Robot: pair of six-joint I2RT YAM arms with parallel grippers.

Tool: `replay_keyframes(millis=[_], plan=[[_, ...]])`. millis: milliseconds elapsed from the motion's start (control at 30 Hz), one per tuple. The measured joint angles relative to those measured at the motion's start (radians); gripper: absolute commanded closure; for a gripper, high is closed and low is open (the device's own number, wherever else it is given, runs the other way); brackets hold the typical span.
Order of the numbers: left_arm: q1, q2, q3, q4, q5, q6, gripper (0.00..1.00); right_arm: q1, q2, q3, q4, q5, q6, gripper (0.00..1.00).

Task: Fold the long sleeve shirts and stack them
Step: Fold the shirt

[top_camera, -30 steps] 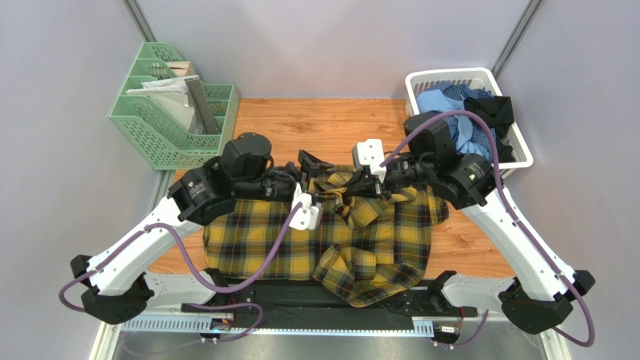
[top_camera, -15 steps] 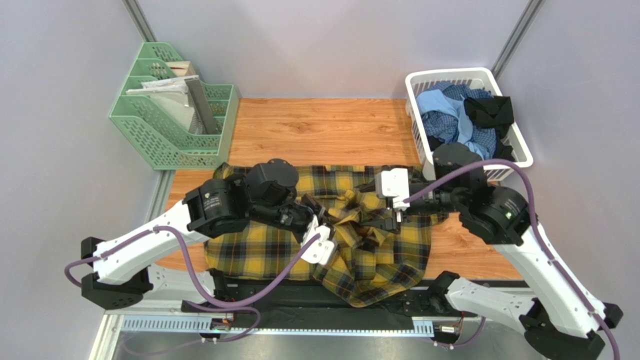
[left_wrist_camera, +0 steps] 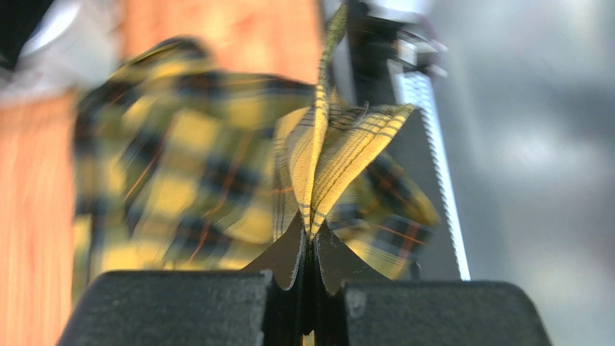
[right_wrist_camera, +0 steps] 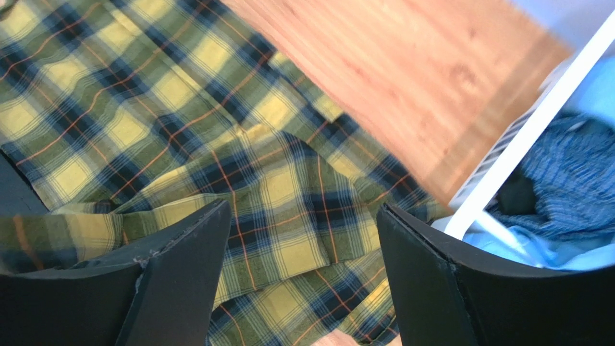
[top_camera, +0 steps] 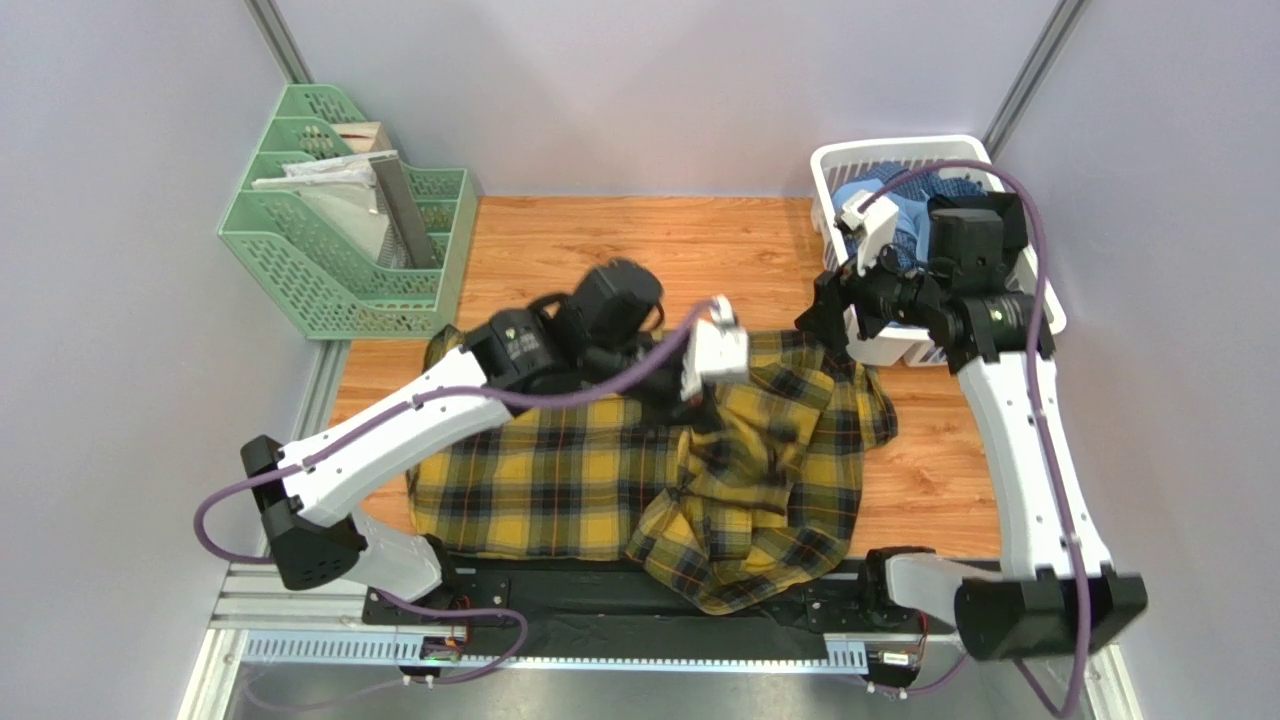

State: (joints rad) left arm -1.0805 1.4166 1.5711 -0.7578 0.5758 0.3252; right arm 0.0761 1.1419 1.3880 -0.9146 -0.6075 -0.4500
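Next, I pull the cuff of the plaid sleeve (top_camera: 760, 446) toward the green file rack and lay the sleeve straight across the shirt, because it is bunched up below my left gripper.
The mustard-yellow and black plaid long sleeve shirt (top_camera: 571, 480) lies spread and rumpled on the near half of the table. My left gripper (top_camera: 703, 402) is shut on a fold of this cloth near the shirt's middle. In the left wrist view the pinched fold (left_wrist_camera: 339, 144) fans up out of the closed left gripper (left_wrist_camera: 312, 231). My right gripper (top_camera: 827, 312) hangs open above the shirt's far right corner, beside the basket. Nothing sits between the right gripper's (right_wrist_camera: 303, 209) fingers; plaid cloth (right_wrist_camera: 216, 108) lies below them. More long sleeve shirts (top_camera: 887, 210), blue and black, fill the basket.
A white laundry basket (top_camera: 902, 150) stands at the back right, its rim (right_wrist_camera: 520, 137) close to my right fingers. At the back left is a green file rack (top_camera: 346, 225). Bare wooden tabletop (top_camera: 631, 248) shows behind the shirt.
My left gripper has shut on a plaid fold and carried it right and toward the back. My right gripper has let go, opened and swung up toward the basket.
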Motion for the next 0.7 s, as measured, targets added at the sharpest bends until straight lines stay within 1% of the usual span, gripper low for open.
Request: replay_keyframes(millis=[67, 100, 167, 200, 267, 333, 400, 433, 467, 533, 700], plan=[[0.135, 0.014, 0.001, 0.045, 0.006, -0.085, 1.0, -0.018, 0.086, 0.013, -0.003, -0.006, 0.008, 0.3], [0.203, 0.017, 0.001, 0.063, 0.013, -0.123, 1.0, -0.021, 0.135, 0.019, -0.005, -0.013, 0.015, 0.39], [0.315, 0.018, 0.003, 0.087, 0.027, -0.171, 1.0, -0.019, 0.209, 0.026, -0.005, -0.026, 0.025, 0.5], [0.358, 0.018, 0.006, 0.09, 0.033, -0.183, 1.0, -0.018, 0.241, 0.032, -0.004, -0.032, 0.031, 0.59], [0.418, 0.015, 0.028, 0.076, 0.067, -0.186, 1.0, -0.01, 0.323, 0.051, 0.001, -0.05, 0.045, 0.67], [0.407, 0.0, 0.048, 0.056, 0.112, -0.169, 1.0, 0.001, 0.394, 0.06, 0.009, -0.061, 0.056, 0.69], [0.351, -0.028, 0.071, 0.013, 0.152, -0.127, 1.0, 0.023, 0.448, 0.058, 0.02, -0.065, 0.063, 0.71], [0.304, -0.046, 0.087, -0.018, 0.169, -0.097, 1.0, 0.038, 0.466, 0.053, 0.029, -0.064, 0.065, 0.73], [0.261, -0.061, 0.102, -0.044, 0.187, -0.073, 1.0, 0.054, 0.477, 0.044, 0.042, -0.063, 0.066, 0.75], [0.175, -0.09, 0.137, -0.089, 0.222, -0.035, 1.0, 0.09, 0.489, 0.02, 0.063, -0.064, 0.068, 0.77], [0.061, -0.112, 0.239, -0.146, 0.252, 0.01, 1.0, 0.146, 0.492, -0.052, 0.096, -0.064, 0.064, 0.81]])
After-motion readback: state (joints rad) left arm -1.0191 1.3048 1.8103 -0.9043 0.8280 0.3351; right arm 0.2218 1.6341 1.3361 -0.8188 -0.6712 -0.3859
